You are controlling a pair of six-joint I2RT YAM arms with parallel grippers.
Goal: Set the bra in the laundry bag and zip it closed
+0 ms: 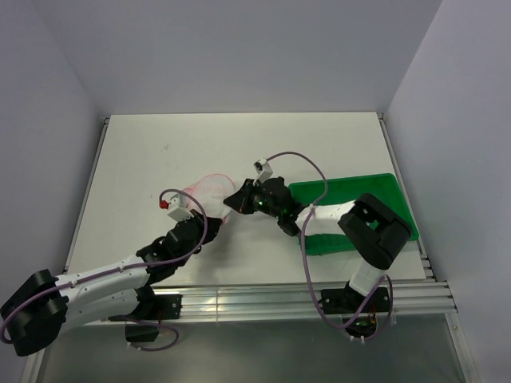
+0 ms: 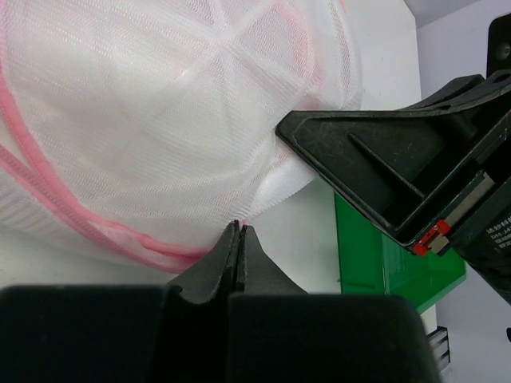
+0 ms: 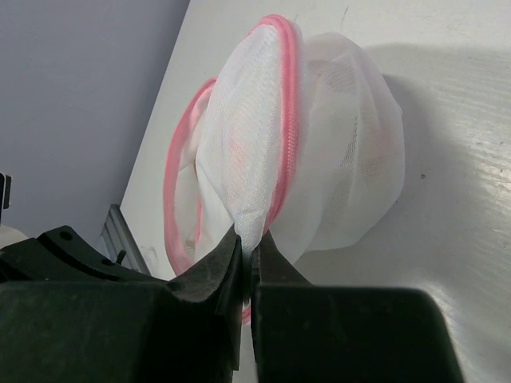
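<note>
The robot's right gripper is pinching a bunched fold of white mesh. It should let go and grip the laundry bag by the pink trim at its corner before zipping.
The laundry bag, white mesh with pink trim, stands on the table between my two grippers. My left gripper is at its near edge. In the left wrist view the left gripper is shut, its tips pinching the bag at the pink rim. My right gripper is at the bag's right side. In the right wrist view the right gripper is shut on a fold of the bag's white mesh beside the pink zip. The bra does not show; I cannot tell whether it is inside the bag.
A green rectangular tray lies right of the bag, under the right arm; it also shows in the left wrist view. The right gripper's black body is close beside the bag. Grey walls enclose the table.
</note>
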